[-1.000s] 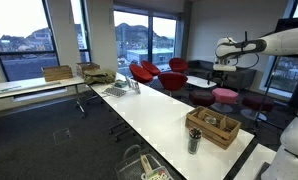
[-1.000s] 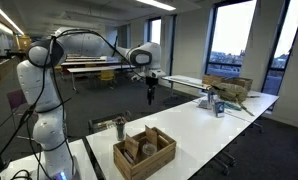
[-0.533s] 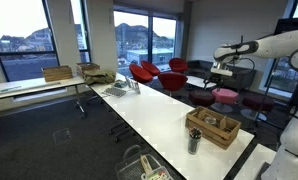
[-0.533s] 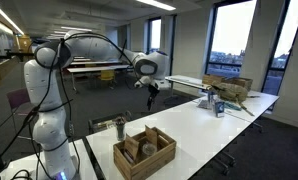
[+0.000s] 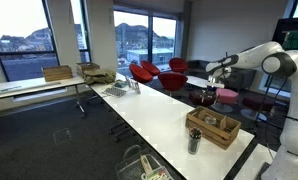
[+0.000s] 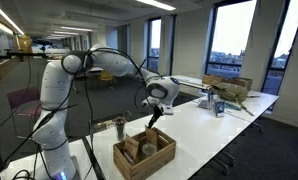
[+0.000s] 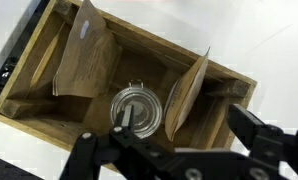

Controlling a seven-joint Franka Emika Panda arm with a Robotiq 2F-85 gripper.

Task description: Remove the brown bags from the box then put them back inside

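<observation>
The upright brown bag's thin edge (image 7: 194,83) stands between my gripper's open fingers, so I should keep going down until they straddle the bag (image 7: 184,104) and then close them.
The box (image 7: 34,112) is a low wooden crate near one end of the long white table, seen in both exterior views (image 5: 213,128) (image 6: 144,153). Two brown bags stand inside it, one (image 7: 84,58) leaning at the left end and one (image 7: 186,93) upright toward the right end. A round glass jar (image 7: 136,110) sits between them. My gripper (image 7: 184,122) hangs open directly above the crate, a short way over it (image 5: 211,97) (image 6: 154,116). Nothing is between its fingers (image 7: 246,126).
A pencil cup (image 5: 194,140) (image 6: 118,126) stands on the table (image 5: 159,108) beside the crate. Farther along are a wire rack (image 5: 120,89) and wooden crates (image 6: 227,88). Red chairs (image 5: 154,72) stand behind the table.
The arm has come straight down from higher up to just over the crate. The gripper stayed open.
</observation>
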